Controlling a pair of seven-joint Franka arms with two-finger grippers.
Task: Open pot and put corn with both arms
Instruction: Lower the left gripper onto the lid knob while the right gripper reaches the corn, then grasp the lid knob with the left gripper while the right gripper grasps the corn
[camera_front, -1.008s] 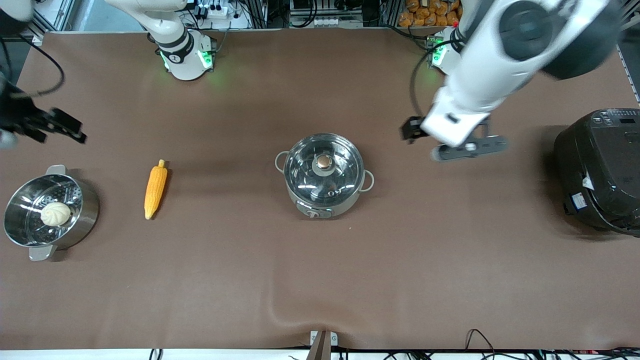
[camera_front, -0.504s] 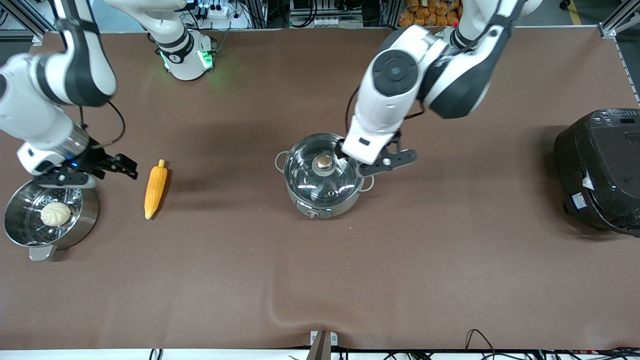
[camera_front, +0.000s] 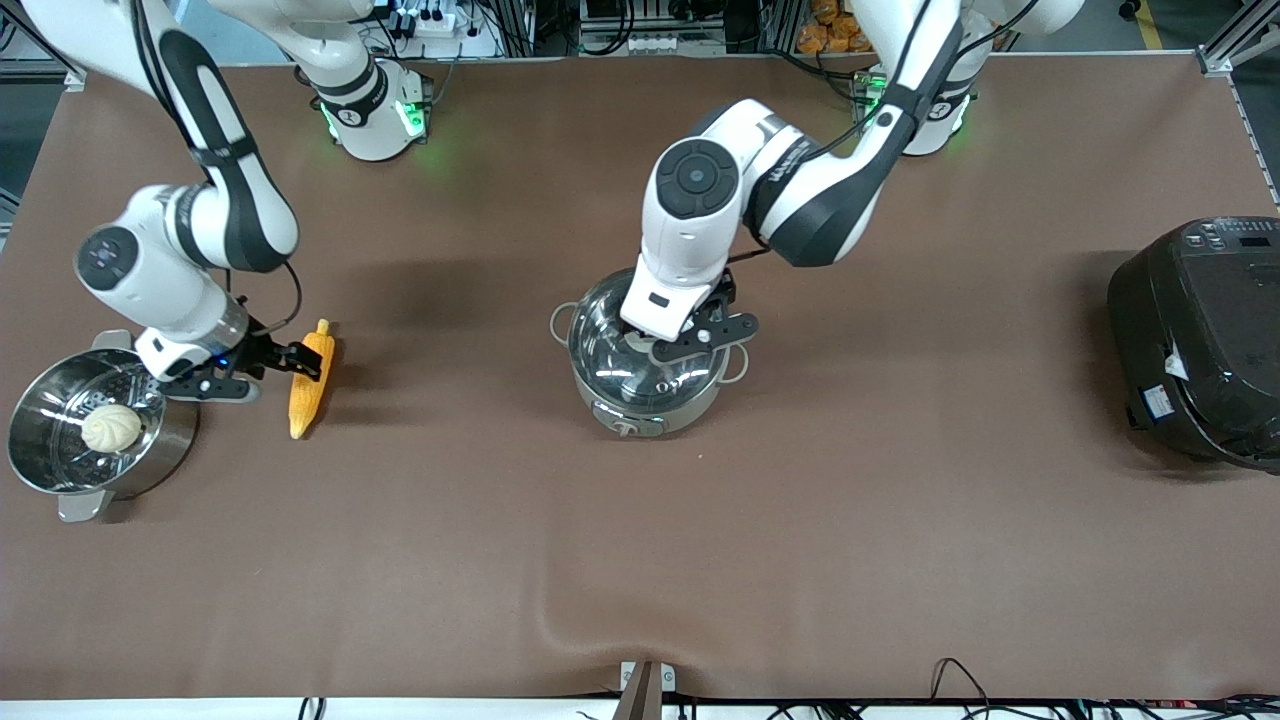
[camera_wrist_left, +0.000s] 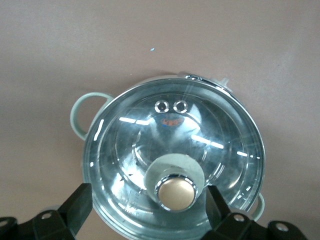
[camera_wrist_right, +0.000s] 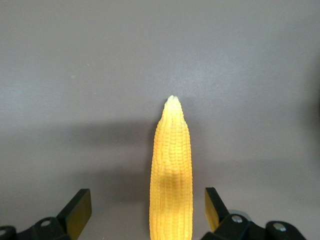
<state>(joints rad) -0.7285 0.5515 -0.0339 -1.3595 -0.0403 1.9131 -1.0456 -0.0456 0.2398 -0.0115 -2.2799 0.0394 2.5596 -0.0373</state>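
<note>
The steel pot (camera_front: 654, 420) should be empty when I lift its lid, because only shiny steel can be seen through the clear glass lid (camera_front: 614, 360).
The steel pot (camera_front: 604, 398) stands mid-table with its clear glass lid (camera_front: 605, 345) on. My left gripper (camera_front: 700, 338) hangs just over the lid. In the left wrist view it (camera_wrist_left: 148, 207) is open, with one finger on each side of the copper-coloured knob (camera_wrist_left: 176, 192) and not touching it. The yellow corn (camera_front: 308, 392) lies on the table toward the right arm's end. My right gripper (camera_front: 275, 372) is low over it. In the right wrist view it (camera_wrist_right: 146, 210) is open, with the corn (camera_wrist_right: 171, 170) lying between the fingers, apart from both.
A steel steamer pot (camera_front: 170, 440) holding a white bun (camera_front: 111, 428) stands close beside my right gripper. A big black rice cooker (camera_front: 1200, 340) sits at the left arm's end. Brown table cloth (camera_front: 640, 560) lies all around.
My left gripper swung in from the rice cooker's side to over the pot lid. My right gripper came down from the table's edge to the corn. Pot and corn have not moved.
</note>
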